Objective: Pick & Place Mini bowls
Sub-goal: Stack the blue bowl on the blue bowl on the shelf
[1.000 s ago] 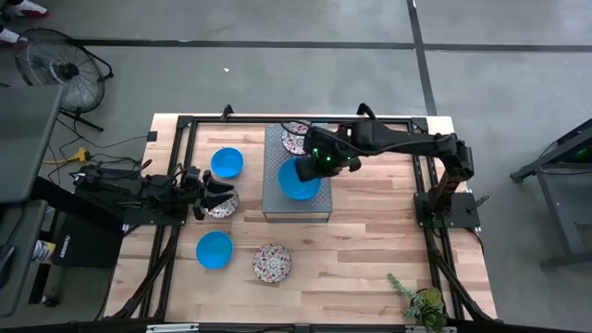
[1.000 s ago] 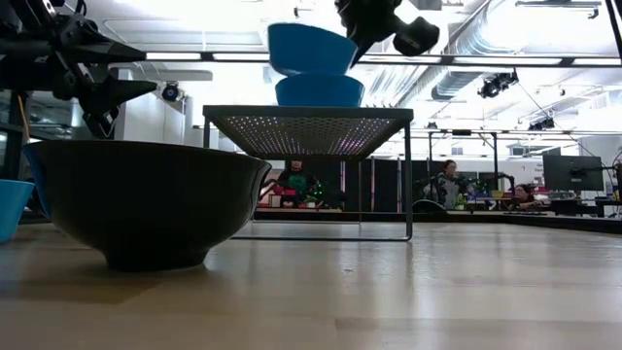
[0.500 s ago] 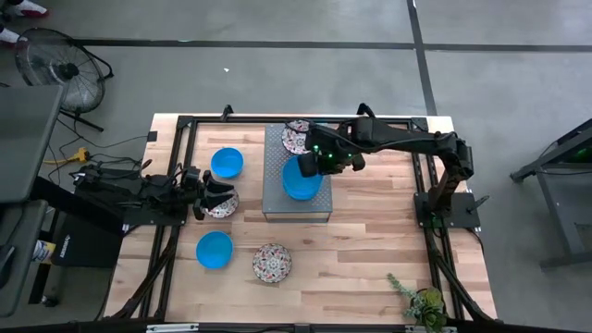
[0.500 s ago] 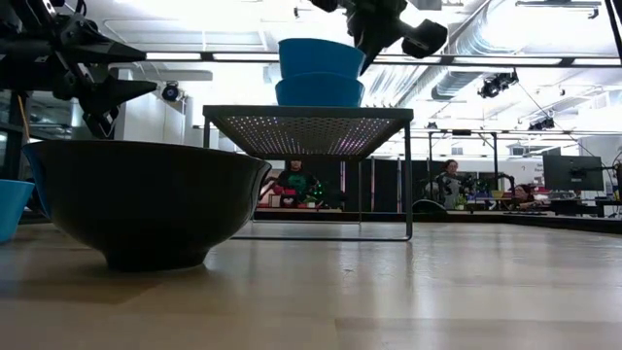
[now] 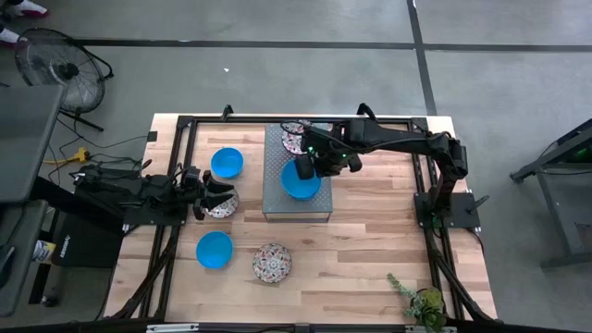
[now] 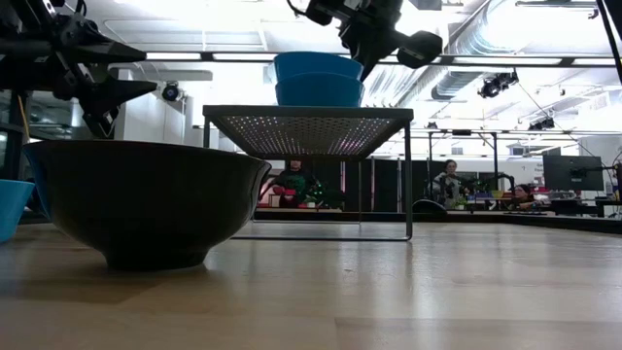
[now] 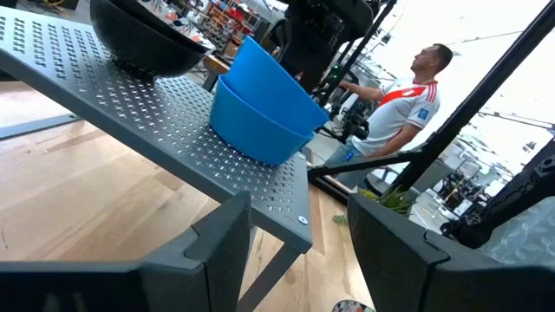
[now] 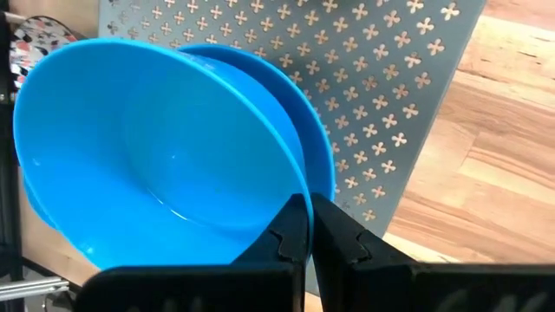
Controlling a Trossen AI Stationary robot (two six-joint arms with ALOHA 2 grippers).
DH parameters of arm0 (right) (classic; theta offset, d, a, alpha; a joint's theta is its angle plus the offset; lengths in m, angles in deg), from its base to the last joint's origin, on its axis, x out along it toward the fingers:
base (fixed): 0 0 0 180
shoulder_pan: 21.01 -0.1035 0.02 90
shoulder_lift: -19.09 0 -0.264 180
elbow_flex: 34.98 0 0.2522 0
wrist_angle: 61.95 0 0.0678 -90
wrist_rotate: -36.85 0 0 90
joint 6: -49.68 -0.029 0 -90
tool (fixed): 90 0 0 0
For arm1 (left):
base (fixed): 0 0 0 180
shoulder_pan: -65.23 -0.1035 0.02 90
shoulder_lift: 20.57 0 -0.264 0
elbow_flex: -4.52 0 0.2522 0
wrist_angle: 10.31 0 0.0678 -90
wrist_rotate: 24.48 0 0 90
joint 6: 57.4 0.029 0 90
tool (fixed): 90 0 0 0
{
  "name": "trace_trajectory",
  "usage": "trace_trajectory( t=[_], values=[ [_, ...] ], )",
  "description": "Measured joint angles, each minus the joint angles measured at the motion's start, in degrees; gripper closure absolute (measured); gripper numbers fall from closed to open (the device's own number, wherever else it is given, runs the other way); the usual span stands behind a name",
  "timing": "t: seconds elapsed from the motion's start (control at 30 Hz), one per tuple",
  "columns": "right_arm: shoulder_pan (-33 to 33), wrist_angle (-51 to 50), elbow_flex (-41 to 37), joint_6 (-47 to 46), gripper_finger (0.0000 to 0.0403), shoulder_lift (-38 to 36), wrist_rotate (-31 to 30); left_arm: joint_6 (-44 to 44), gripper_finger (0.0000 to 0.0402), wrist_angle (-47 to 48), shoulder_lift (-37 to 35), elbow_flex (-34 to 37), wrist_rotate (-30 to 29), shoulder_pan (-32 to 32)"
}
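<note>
My right gripper should open, move back, and set the upper bowl's raised rim (image 8: 291, 153) level, because the upper blue bowl (image 6: 316, 66) is sitting tilted in the lower blue bowl.
My right gripper (image 8: 310, 227) is shut on a bright blue mini bowl (image 8: 156, 156) that sits tilted inside a second blue bowl (image 6: 319, 92) on the grey perforated slab (image 5: 296, 199). A floral bowl (image 5: 294, 137) stands on the slab's far end. My left gripper (image 5: 217, 191) hovers open and tilted just above another floral bowl (image 5: 225, 206) near the table's left side. On the bare wood stand two more blue bowls (image 5: 227, 163) (image 5: 215, 250) and a floral one (image 5: 272, 263). My right gripper pinches the upper blue bowl by its rim (image 8: 295, 186), one finger (image 8: 286, 234) inside the bowl and the other outside. It comes from above, slanting in from the table's right. The bowl rests tilted in the lower blue bowl (image 8: 323, 165).
The slab is a raised perforated shelf on thin legs (image 6: 406, 175), with room beneath it. A small potted plant (image 5: 421, 301) stands at the near right corner. Black frame rails (image 5: 171, 231) run along the table's sides. People sit in the room beyond (image 7: 408, 87).
My right gripper has moved down over the slab, still shut on the blue bowl. The bowl, held clear above the lower blue bowl a second ago, now sits nested in it.
</note>
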Motion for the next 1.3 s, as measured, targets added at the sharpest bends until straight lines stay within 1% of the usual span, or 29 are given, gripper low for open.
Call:
trace_trajectory(
  t=[0.3, 1.03, 1.17, 1.3],
  values=[
    [0.1, -0.4, 0.0, 1.4, 0.0396, 0.0, 0.1, 0.0, 0.0211, 0.0, 0.0, 0.0, -0.2, 0.0],
    [0.3, 0.2, 0.1, 3.9, 0.0318, -0.7, -1.3, 0.0, 0.0211, 0.0, 0.0, 0.0, -0.1, 0.0],
    [0.3, 0.0, 0.1, 5.2, 0.0314, -1.7, -0.7, 0.0, 0.0211, 0.0, 0.0, 0.0, -0.1, 0.0],
    [0.3, -0.2, 0.1, 6.7, 0.0318, -3.1, -0.4, 0.0, 0.0211, 0.0, 0.0, 0.0, 0.1, 0.0]
  ],
)
